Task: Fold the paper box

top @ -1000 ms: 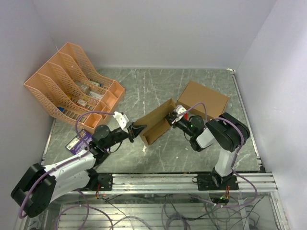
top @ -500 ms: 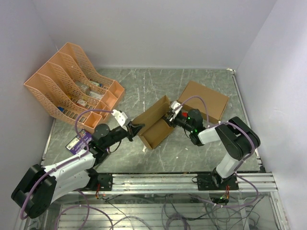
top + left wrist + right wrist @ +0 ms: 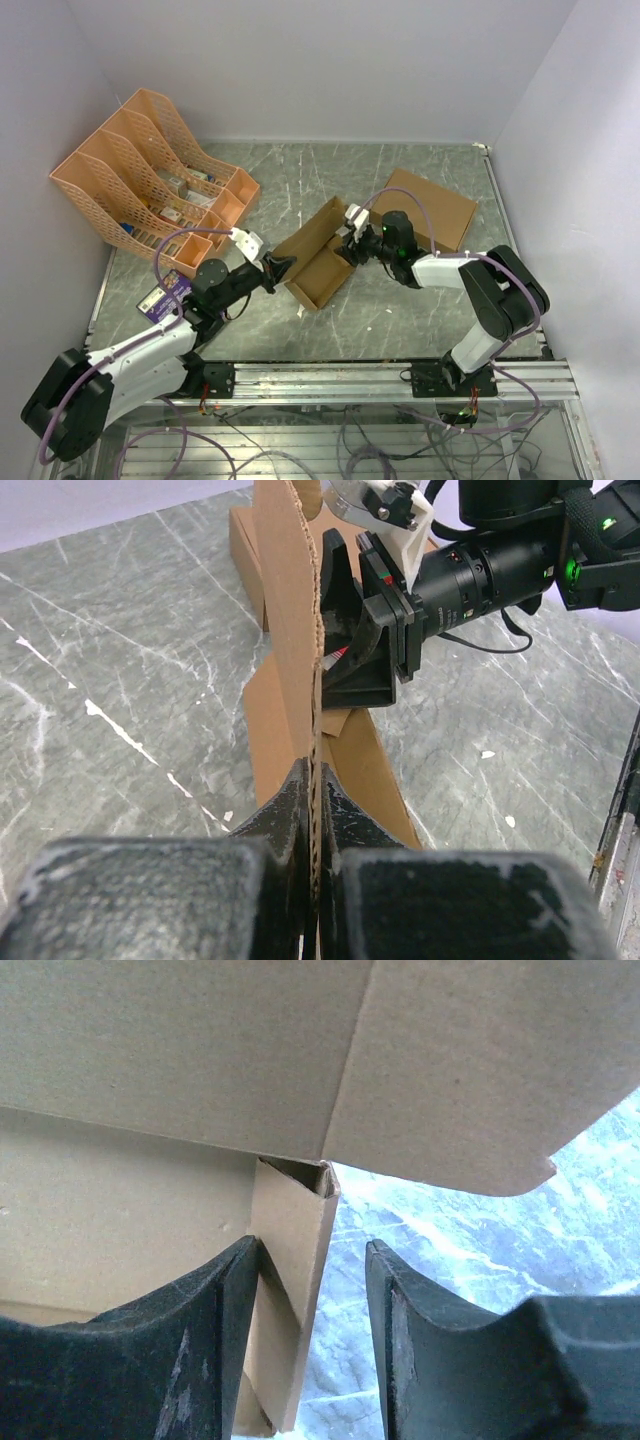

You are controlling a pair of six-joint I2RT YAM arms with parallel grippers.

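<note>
My right gripper has to straighten the paper box's slanting side, since its fold gapes at the box's corner [image 3: 306,1172], and pinch the folded layers [image 3: 304,1260] together.
The paper box [image 3: 318,256] is a half-folded brown cardboard sheet with raised walls, lying mid-table. My left gripper [image 3: 279,268] is shut on the edge of its near-left wall, and the corrugated edge [image 3: 316,720] runs straight up from between the pressed jaws [image 3: 315,792]. My right gripper [image 3: 347,243] is at the box's right side, its black body [image 3: 352,645] right behind the wall in the left wrist view. In the right wrist view its jaws [image 3: 310,1270] stand open around a folded corner tab [image 3: 290,1260]. The tab touches the left finger [image 3: 190,1350] and is apart from the right finger [image 3: 450,1350].
A larger ready-made brown box [image 3: 428,205] sits just behind the right arm. An orange mesh file rack [image 3: 150,185] with small items stands at the back left. A purple packet [image 3: 163,297] lies by the left arm. Grey walls enclose the marble table [image 3: 300,180].
The right gripper's jaws have spread apart off the box's corner, and that arm has stretched out to the left. The box and my left gripper shifted slightly left.
</note>
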